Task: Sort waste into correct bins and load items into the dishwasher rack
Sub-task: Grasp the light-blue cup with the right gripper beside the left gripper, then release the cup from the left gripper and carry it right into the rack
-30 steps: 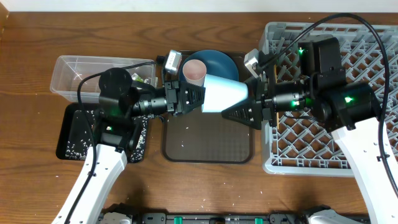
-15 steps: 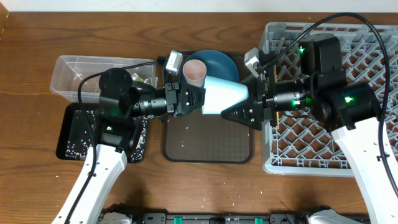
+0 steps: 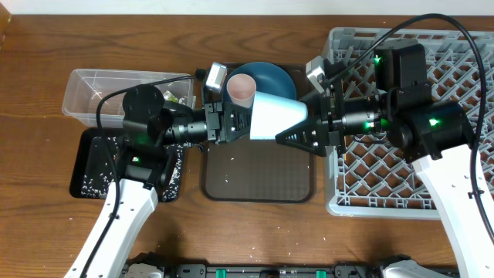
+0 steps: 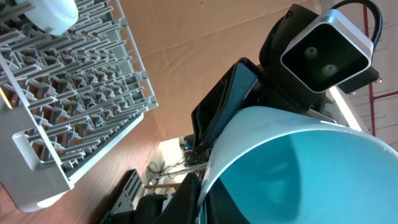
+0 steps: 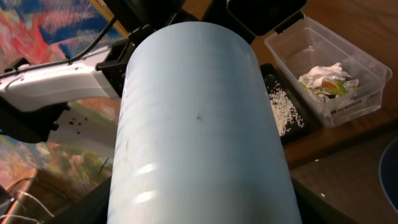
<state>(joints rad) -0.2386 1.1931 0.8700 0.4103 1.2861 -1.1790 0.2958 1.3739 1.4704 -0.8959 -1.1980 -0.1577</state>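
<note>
The light blue cup's rim (image 3: 254, 114) is held by my left gripper, so that gripper should open and move back before my right gripper carries the cup to the dishwasher rack (image 3: 364, 167).
The light blue cup (image 3: 274, 117) hangs on its side above the dark brown serving tray (image 3: 258, 181), held between both arms. My left gripper (image 3: 245, 122) is shut on its rim (image 4: 298, 168), one finger inside. My right gripper (image 3: 297, 133) has a finger pressed on each side of the cup's body (image 5: 199, 124). The pink cup (image 3: 241, 89) stands on the blue plate (image 3: 276, 76) behind them. The grey dishwasher rack (image 3: 463, 69) is at the right. The clear box (image 5: 323, 106) holds tissue (image 5: 320, 74) and the wrapper (image 5: 334, 88). Rice (image 5: 283, 109) lies in the black tray (image 3: 89, 170).
The clear box (image 3: 93, 93) sits at the back left, with the black tray in front of it. A few rice grains lie on the serving tray and the wood. A pale rounded object (image 4: 53, 14) rests on the rack (image 4: 74, 87). The carrot is not visible; the bowl and a chopstick are in the rack.
The right wrist has shifted slightly up against the cup. The cup and the left arm have stayed in place.
</note>
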